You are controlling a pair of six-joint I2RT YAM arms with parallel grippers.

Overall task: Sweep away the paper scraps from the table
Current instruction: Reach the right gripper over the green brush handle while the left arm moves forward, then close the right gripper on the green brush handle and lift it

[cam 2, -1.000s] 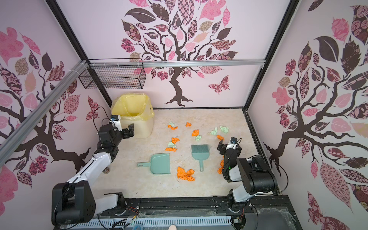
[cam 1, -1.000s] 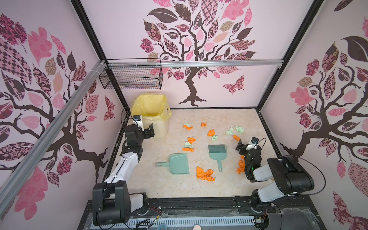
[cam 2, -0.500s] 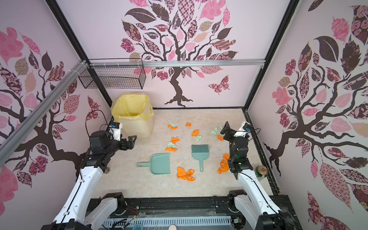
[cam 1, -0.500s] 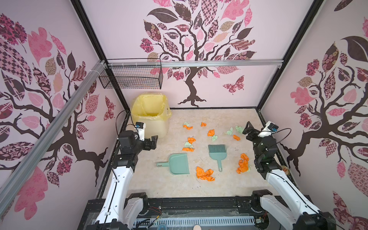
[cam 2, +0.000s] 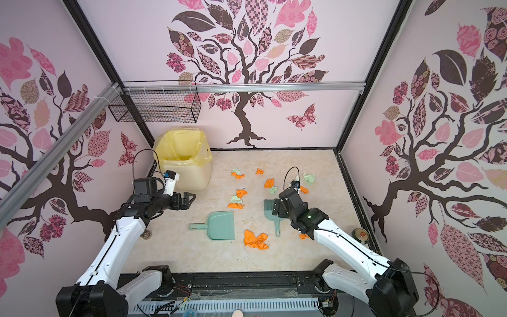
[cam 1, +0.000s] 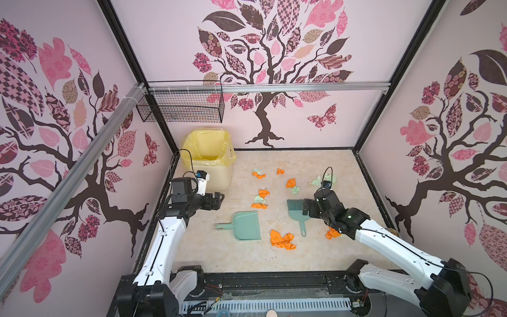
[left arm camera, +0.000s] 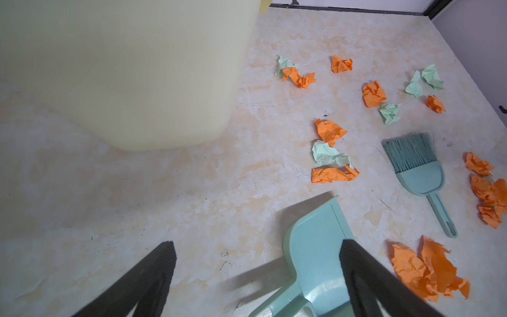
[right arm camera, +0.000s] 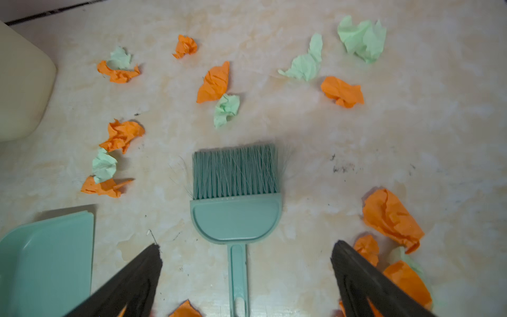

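The brush is lying flat with bristles (cam 1: 294,205) toward the back. Next, my right gripper picks it up by its handle (cam 1: 303,229) so that my left gripper can take the brush's head before sweeping.
Orange and mint paper scraps (cam 1: 260,199) (cam 2: 238,199) lie scattered over the middle and back of the beige table (cam 1: 219,260). A larger orange scrap (cam 1: 282,239) (left arm camera: 428,269) lies toward the front. A teal brush (cam 1: 297,212) (right arm camera: 236,214) lies flat, bristles toward the back. My right gripper (cam 1: 306,210) (right arm camera: 247,245) hovers open above it, and its fingers straddle the handle without touching it. A teal dustpan (cam 1: 245,225) (left arm camera: 315,247) lies left of the brush. My left gripper (cam 1: 218,201) (left arm camera: 256,244) hangs open and empty just left of and behind it.
A cream bin (cam 1: 210,164) lined with a yellow bag stands in the back left corner, close to my left gripper. A black wire basket (cam 1: 181,107) hangs on the wall above. A small can (cam 2: 360,234) sits by the right edge. More orange scraps (cam 1: 332,233) lie under my right arm.
Both arms have shifted over the table. The right gripper swung in from the right wall to above the brush. The left gripper moved toward the dustpan. Both stayed open.
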